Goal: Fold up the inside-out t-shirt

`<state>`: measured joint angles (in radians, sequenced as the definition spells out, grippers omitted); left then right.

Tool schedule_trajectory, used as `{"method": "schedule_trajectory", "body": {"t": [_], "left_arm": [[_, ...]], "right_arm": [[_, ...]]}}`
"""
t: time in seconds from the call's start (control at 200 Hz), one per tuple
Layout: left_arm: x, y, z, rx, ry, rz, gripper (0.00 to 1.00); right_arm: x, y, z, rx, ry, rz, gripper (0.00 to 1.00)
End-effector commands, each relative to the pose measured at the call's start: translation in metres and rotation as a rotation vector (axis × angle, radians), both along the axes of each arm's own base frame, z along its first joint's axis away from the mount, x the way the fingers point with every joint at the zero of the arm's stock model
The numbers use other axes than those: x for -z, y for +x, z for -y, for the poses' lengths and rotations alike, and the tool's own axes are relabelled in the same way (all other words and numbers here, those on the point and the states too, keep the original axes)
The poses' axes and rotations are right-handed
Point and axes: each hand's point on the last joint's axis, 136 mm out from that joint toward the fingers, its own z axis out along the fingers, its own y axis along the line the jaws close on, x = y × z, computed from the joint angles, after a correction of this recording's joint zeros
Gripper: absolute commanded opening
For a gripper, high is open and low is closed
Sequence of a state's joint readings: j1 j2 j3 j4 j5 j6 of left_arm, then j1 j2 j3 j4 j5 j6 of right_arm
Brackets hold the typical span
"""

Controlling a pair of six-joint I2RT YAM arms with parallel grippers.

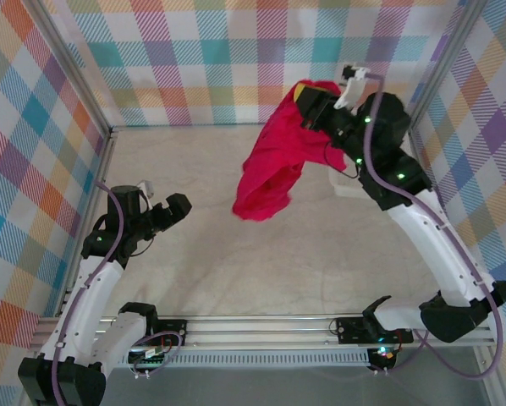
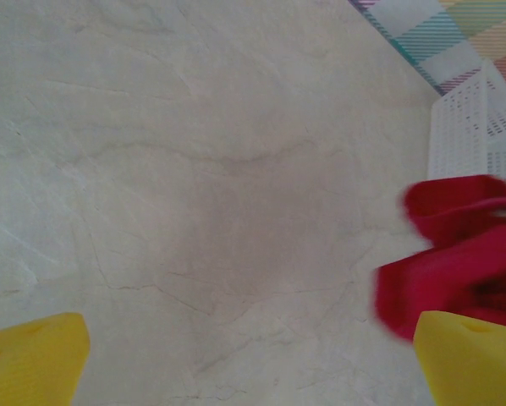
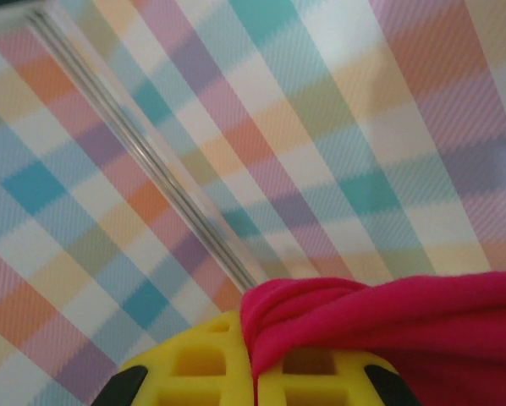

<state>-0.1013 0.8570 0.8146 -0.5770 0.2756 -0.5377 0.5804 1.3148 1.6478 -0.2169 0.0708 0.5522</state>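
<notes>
My left gripper still needs to grip the crimson t-shirt before it can pull, and the crimson t-shirt's lower end (image 1: 261, 198) hangs down in loose folds. I expect the crimson t-shirt to spread into a wide, sagging span when I pull.
The crimson t-shirt (image 1: 274, 161) hangs in the air at the back right, bunched and drooping toward the table. My right gripper (image 1: 306, 95) is raised high and is shut on the shirt's top edge; in the right wrist view a fold of red fabric (image 3: 380, 317) is pinched between the closed yellow fingers (image 3: 198, 368). My left gripper (image 1: 178, 207) hovers low over the left of the table, open and holding nothing. In the left wrist view its yellow fingertips (image 2: 33, 359) stand far apart, with the shirt's lower end (image 2: 456, 271) to the right.
A white lattice basket (image 2: 473, 127) stands at the back right by the plaid wall, partly behind the right arm (image 1: 352, 188). Plaid walls and metal posts (image 1: 109, 139) close in the pale table (image 1: 194, 271) on three sides.
</notes>
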Motion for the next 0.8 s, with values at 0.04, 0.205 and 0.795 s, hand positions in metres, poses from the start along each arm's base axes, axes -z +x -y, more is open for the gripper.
{"method": "schedule_trajectory", "body": {"t": [0.04, 0.205, 0.795], "left_arm": [[0.014, 0.002, -0.012, -0.091, 0.002, -0.04, 0.87], [0.049, 0.005, 0.023, -0.039, -0.088, -0.1, 0.78], [0.144, 0.007, 0.117, 0.169, 0.048, -0.327, 0.63]], "right_arm": [[0.108, 0.04, -0.018, 0.059, 0.014, -0.321, 0.0], [0.204, 0.094, -0.038, 0.114, -0.165, -0.565, 0.41], [0.352, 0.044, -0.014, 0.013, -0.505, -0.846, 0.65]]}}
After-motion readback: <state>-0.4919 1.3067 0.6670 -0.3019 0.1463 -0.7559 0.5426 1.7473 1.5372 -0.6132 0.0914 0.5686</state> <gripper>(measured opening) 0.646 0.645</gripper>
